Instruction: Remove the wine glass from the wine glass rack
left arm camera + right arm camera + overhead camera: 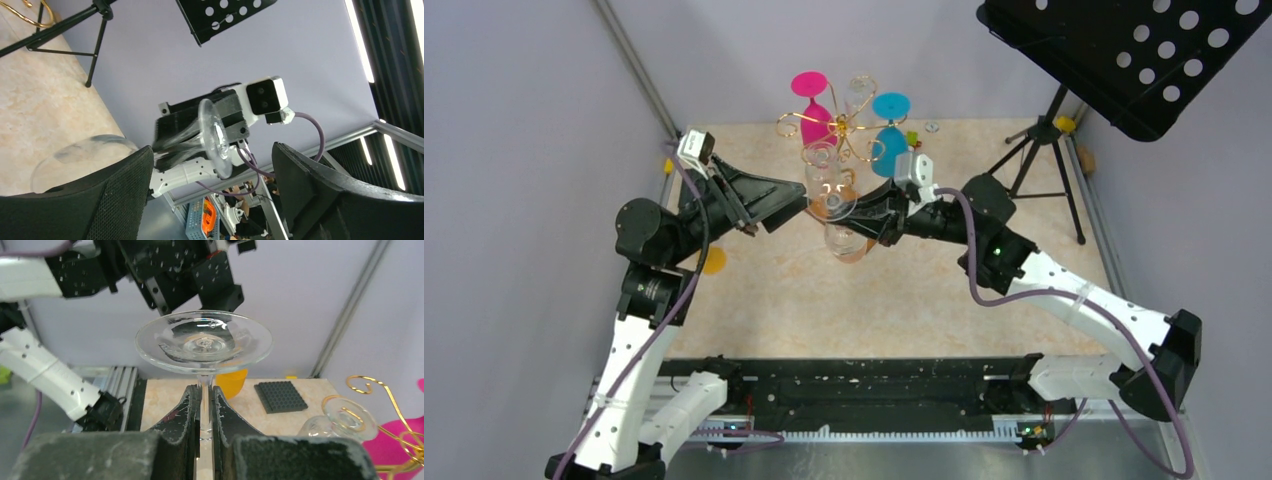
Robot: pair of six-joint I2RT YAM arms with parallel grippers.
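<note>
The clear wine glass's foot (833,205) points up. Next, my right gripper tips this wine glass until my left gripper can grab the wine glass's rim (851,246).
The wine glass rack (849,130) is gold wire with curled arms at the table's back. A pink glass (814,110), a blue glass (890,135) and a clear glass (821,157) hang on it. Its gold curls also show in the right wrist view (372,387). My right gripper (864,215) is shut on the stem (205,390) of a clear wine glass (844,225) and holds it in front of the rack, foot (204,342) up, apart from the wire. My left gripper (802,203) is open, its jaws short of that glass, with the foot (215,137) out beyond the fingertips.
A black music stand (1124,50) on a tripod (1044,150) stands at the back right. A yellow cup (714,260) sits on the table at the left. A black studded pad (280,396) lies on the table. A metal post (639,65) rises at the back left.
</note>
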